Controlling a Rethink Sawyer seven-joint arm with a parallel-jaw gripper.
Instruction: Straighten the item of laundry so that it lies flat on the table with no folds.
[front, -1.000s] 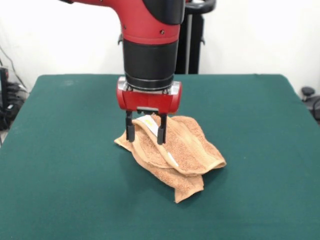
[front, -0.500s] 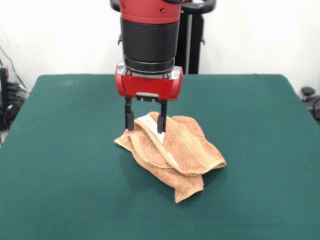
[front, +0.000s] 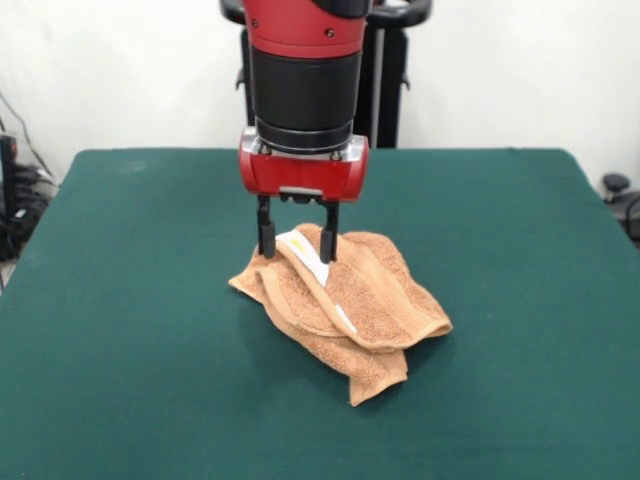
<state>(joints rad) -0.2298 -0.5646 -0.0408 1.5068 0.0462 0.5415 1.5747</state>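
The towel's loose edges (front: 312, 335) show a little under the towel's upper fold, so I expect the towel to spread into a wide sheet with a raised line when I pick it up.
The item of laundry (front: 350, 300), an orange-tan terry towel, lies crumpled in folded layers near the middle of the dark green table (front: 120, 300). A white label (front: 305, 255) shows on its upper fold. My gripper (front: 297, 245) hangs straight down over the towel's far-left top fold, open, with one finger on each side of the raised fold and the label. The fingertips (front: 267, 243) hover a little above the cloth. The lower layers of the towel are hidden under the upper folds.
Green table surface surrounds the towel on all sides. A black stand (front: 385, 70) rises behind the table's far edge. Cables and dark equipment (front: 15, 200) sit off the left edge, and a dark object (front: 625, 200) off the right.
The gripper rose off the towel's fold, then shifted slightly right and came back down a little. It stays open and the towel has not moved.
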